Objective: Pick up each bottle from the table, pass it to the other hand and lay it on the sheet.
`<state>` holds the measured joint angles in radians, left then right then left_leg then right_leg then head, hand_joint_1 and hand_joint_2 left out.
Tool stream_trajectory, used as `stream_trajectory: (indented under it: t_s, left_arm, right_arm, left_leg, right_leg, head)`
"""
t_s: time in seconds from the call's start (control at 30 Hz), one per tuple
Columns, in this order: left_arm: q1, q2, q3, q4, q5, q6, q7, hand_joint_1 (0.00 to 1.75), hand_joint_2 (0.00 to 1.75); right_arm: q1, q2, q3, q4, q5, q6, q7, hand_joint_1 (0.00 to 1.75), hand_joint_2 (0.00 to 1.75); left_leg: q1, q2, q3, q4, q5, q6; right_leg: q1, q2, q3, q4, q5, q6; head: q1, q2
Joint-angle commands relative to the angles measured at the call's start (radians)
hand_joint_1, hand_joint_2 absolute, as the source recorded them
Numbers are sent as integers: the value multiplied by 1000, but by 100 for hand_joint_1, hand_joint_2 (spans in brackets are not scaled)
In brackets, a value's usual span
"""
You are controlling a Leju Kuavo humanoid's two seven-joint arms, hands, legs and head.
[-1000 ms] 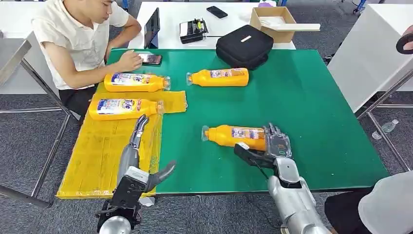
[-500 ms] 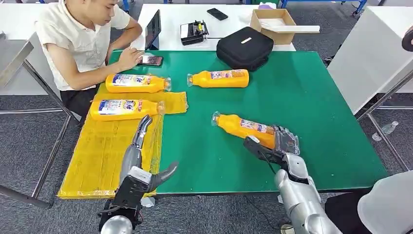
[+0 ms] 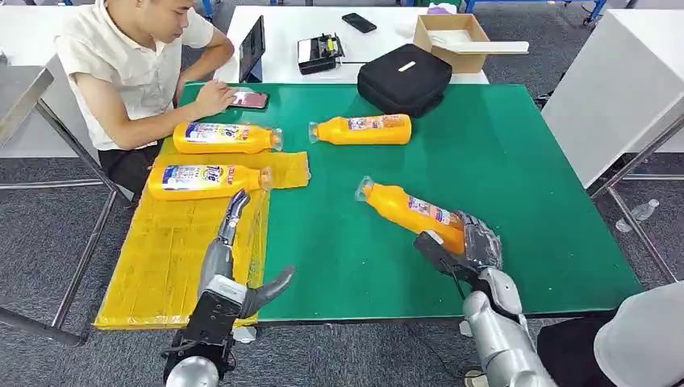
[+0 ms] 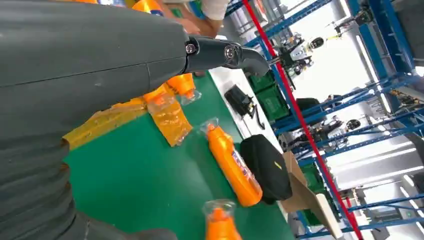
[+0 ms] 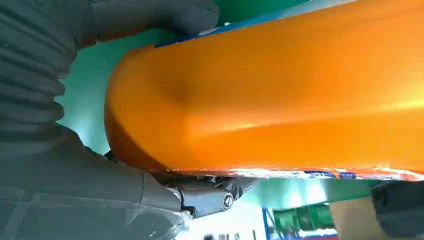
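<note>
The held orange bottle (image 3: 413,214) shows a narrow label (image 3: 429,210). I should expect a bigger label, still hidden on the other side, to face up when I turn the bottle onto the sheet.
My right hand (image 3: 468,246) grips the base end of an orange bottle (image 3: 407,211), which is lifted off the green table (image 3: 516,161) and tilted, cap toward the far left. Up close in the right wrist view the orange bottle (image 5: 280,95) lies against my thumb. Two more orange bottles (image 3: 224,138) (image 3: 206,177) lie on the yellow sheet (image 3: 173,250) at the left. Another orange bottle (image 3: 360,129) lies on the table at the back. My left hand (image 3: 230,242) hovers open over the sheet's right edge, fingers stretched toward the far side.
A person (image 3: 129,64) sits at the table's far left corner with a phone (image 3: 250,99). A black bag (image 3: 403,76) stands at the back edge. Behind it a white table carries a cardboard box (image 3: 452,36) and a tablet (image 3: 252,44). Another person's grey sleeve (image 3: 645,339) shows at bottom right.
My right hand has lifted the orange bottle off the table and swung it, so its cap now points toward the far left. The left hand has not moved.
</note>
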<state>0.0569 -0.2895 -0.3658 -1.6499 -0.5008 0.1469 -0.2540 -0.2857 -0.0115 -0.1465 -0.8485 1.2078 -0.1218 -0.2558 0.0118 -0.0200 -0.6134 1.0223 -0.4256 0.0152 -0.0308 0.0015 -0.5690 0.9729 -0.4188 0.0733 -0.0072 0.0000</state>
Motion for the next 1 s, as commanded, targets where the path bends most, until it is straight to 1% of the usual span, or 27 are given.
stream_trajectory:
  t_s: [0.03, 0.07, 0.17, 0.2, 0.27, 0.3, 0.43, 0.47, 0.5, 0.53, 0.57, 0.6, 0.73, 0.8, 0.87, 1.0]
  left_arm:
    - [15, -60, 10, 79, 139, -12, 44, 0, 175]
    - [18, -60, 9, 77, 129, 0, 39, 0, 175]
    - [20, -60, 2, 82, 154, 5, 55, 0, 175]
    - [20, -60, 1, 84, 163, 3, 56, 0, 175]
    - [20, -60, -7, 94, 197, -11, 63, 0, 175]
    - [19, -60, -11, 101, 217, -21, 66, 0, 175]
    - [18, -60, -13, 104, 217, -20, 66, 0, 175]
    - [17, -60, -15, 108, 243, -43, 72, 0, 175]
    - [16, -60, -15, 116, 280, -67, 81, 0, 175]
    - [15, -60, -15, 118, 288, -73, 82, 0, 175]
    - [10, -60, -16, 133, 305, -85, 78, 0, 175]
    - [6, -59, -17, 138, 309, -90, 65, 0, 175]
    - [-16, -59, -27, 144, 344, -129, 35, 0, 175]
    - [-27, -57, -42, 143, 370, -164, 24, 0, 175]
    - [-30, -60, -54, 143, 417, -188, 38, 0, 175]
    - [-39, -57, -62, 153, 490, -221, 48, 0, 175]
  right_arm:
    - [156, 90, 59, -391, -218, 71, -96, 175, 175]
    - [167, 101, 75, -442, -247, 68, -107, 175, 175]
    - [192, 124, 120, -556, -335, 94, -148, 175, 175]
    - [195, 131, 129, -577, -347, 93, -155, 175, 175]
    - [199, 160, 148, -624, -375, 81, -179, 175, 175]
    - [198, 178, 158, -644, -389, 80, -183, 175, 175]
    - [198, 180, 164, -650, -390, 82, -178, 175, 175]
    - [196, 186, 158, -646, -417, 86, -188, 175, 175]
    - [192, 198, 162, -643, -439, 98, -195, 175, 175]
    - [191, 200, 164, -642, -445, 103, -196, 175, 175]
    - [188, 213, 172, -633, -470, 112, -205, 175, 175]
    - [185, 216, 182, -626, -481, 127, -208, 175, 175]
    - [165, 212, 257, -544, -490, 161, -205, 175, 175]
    - [143, 200, 304, -484, -491, 163, -204, 175, 175]
    - [118, 201, 333, -430, -492, 160, -205, 175, 175]
    - [76, 202, 377, -360, -482, 150, -213, 175, 175]
  left_leg:
    - [1, 4, 2, 0, -3, -1]
    - [0, 2, 0, 0, -2, 0]
    - [0, 3, -3, 1, -2, 0]
    - [0, 2, -7, 1, 0, 0]
    - [0, 3, -6, 1, -2, 0]
    - [0, 2, -7, 0, -1, 0]
    - [0, 4, -7, 1, -2, 0]
    - [0, 2, -8, 0, -1, 0]
    - [0, 2, -6, 0, -2, -1]
    - [0, 1, -8, 0, 0, 0]
    - [0, 2, -6, 0, -1, -1]
    - [0, 1, -8, 0, 0, 0]
    - [1, 4, -7, 0, -1, 0]
    - [1, 3, -8, 0, 0, 0]
    - [1, 5, -6, 0, -1, 0]
    - [1, 3, -8, 0, 0, 0]
  right_leg:
    - [2, 1, 1, 0, -3, -7]
    - [0, 1, -1, 1, -1, -3]
    - [1, 1, -4, 1, -1, -4]
    - [0, 0, -7, 2, -1, -3]
    - [1, 1, -7, 2, -1, -3]
    - [0, 1, -7, 2, -1, -2]
    - [0, 2, -7, 2, -2, -4]
    - [0, 1, -8, 1, -1, -3]
    - [1, 0, -6, 1, -2, -5]
    - [0, -1, -8, 1, -1, -3]
    - [1, 0, -7, 1, -2, -5]
    - [0, 0, -8, 0, -1, -3]
    - [1, 2, -7, 0, -1, -4]
    - [1, 0, -8, 0, -1, -3]
    - [2, 2, -7, 0, -1, -5]
    - [1, 1, -9, 0, 0, -3]
  head:
    - [-1, 0]
    - [0, 0]
    - [-1, 0]
    - [-1, 0]
    - [0, 0]
    - [0, 0]
    - [0, 0]
    - [-1, 0]
    - [0, 0]
    - [-1, 0]
    - [-1, 0]
    - [0, 0]
    - [-1, 0]
    - [0, 0]
    - [0, 0]
    - [-1, 0]
